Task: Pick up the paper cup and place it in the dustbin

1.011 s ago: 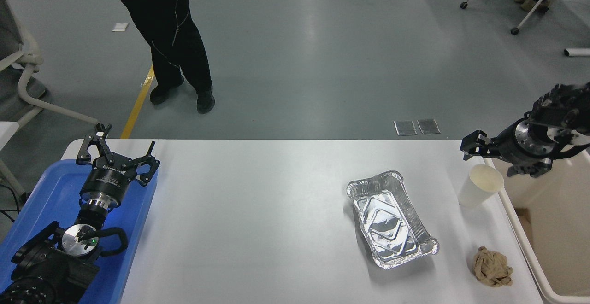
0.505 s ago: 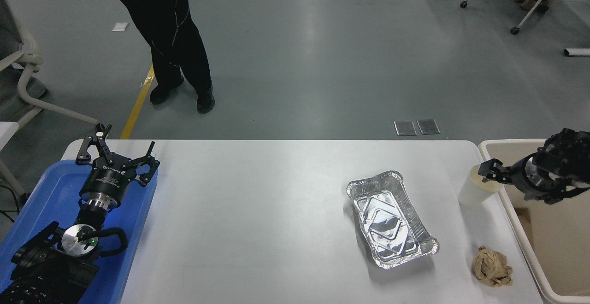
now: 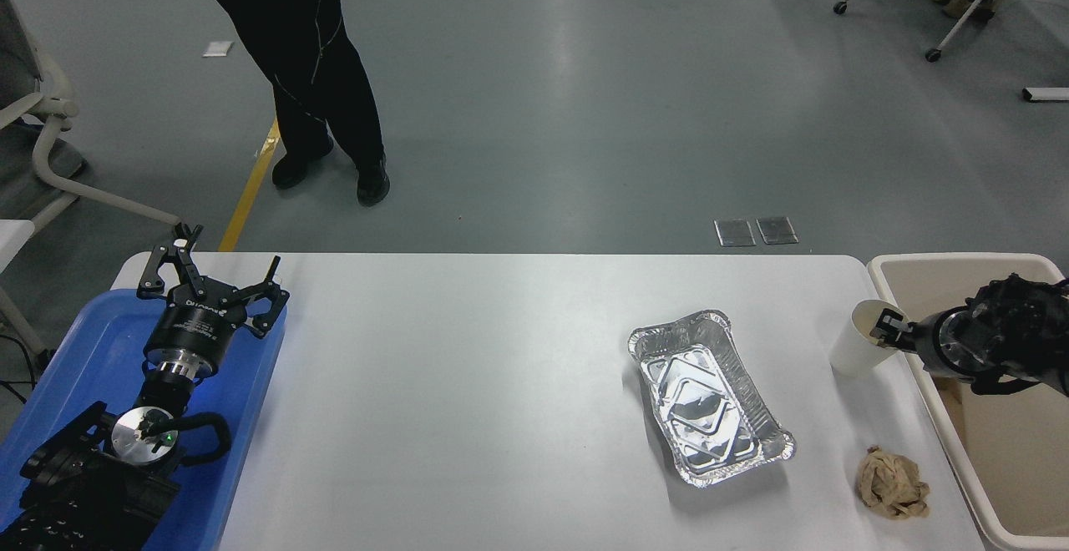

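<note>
The white paper cup [image 3: 857, 344] should keep its opening round and open when the robot lifts, because the right gripper's fingers straddle just one side of the cup's rim [image 3: 884, 335].
The white paper cup [image 3: 853, 346] stands upright near the table's right edge, right beside the dustbin [image 3: 939, 260], a large cream-beige bin at the table's right end. My right gripper [image 3: 887, 330] reaches in from the right over the bin, low at the cup's right rim. It is closed, its fingers pinching that side of the rim. My left gripper [image 3: 210, 277] is parked open over the blue tray [image 3: 83, 342] at the lower left.
A silver foil tray [image 3: 710, 396] lies left of the cup. Below the cup, a crumpled brown paper ball [image 3: 894, 481] rests near the table's front right. A person's legs [image 3: 317, 75] stand beyond the far edge at the top left.
My right gripper has come down and drawn back rightward, from above the cup to level with its right rim. The cup has not moved. The left arm is still.
</note>
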`<state>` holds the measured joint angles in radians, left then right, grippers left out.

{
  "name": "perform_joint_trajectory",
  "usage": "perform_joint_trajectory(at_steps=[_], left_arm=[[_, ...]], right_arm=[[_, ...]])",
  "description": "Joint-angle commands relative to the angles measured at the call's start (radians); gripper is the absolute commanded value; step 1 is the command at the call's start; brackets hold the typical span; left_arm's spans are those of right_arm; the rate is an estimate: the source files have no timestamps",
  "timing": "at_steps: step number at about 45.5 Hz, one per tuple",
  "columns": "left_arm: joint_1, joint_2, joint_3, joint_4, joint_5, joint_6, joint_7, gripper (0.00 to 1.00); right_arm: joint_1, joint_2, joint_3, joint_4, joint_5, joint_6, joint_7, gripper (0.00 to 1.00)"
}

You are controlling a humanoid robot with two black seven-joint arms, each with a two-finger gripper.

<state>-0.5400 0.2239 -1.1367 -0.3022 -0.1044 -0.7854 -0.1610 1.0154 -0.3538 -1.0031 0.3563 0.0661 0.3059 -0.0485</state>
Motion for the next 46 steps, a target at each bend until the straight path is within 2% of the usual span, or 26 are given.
perform_joint_trajectory(at_steps=[1,12,17,28,37,46], left_arm=[[0.000,0.000,0.000,0.000,0.000,0.000,0.000,0.99],[0.000,0.000,0.000,0.000,0.000,0.000,0.001,0.99],[0.000,0.000,0.000,0.000,0.002,0.000,0.001,0.99],[0.000,-0.001,0.000,-0.002,0.002,0.000,0.001,0.99],[0.000,0.000,0.000,0.000,0.000,0.000,0.001,0.99],[0.002,0.000,0.000,0.000,0.000,0.000,0.000,0.99]], right_arm=[[-0.008,0.002,0.040,-0.008,0.001,-0.007,-0.005,0.00],[0.044,-0.011,0.047,0.019,-0.002,0.018,-0.002,0.00],[0.124,-0.062,0.041,0.110,-0.017,0.025,-0.002,0.00],[0.455,-0.250,0.024,0.562,-0.183,0.036,-0.001,0.00],[0.836,-0.396,-0.133,0.901,-0.292,0.131,-0.001,0.00],[1.257,-0.430,-0.373,1.228,-0.310,0.203,-0.001,0.00]])
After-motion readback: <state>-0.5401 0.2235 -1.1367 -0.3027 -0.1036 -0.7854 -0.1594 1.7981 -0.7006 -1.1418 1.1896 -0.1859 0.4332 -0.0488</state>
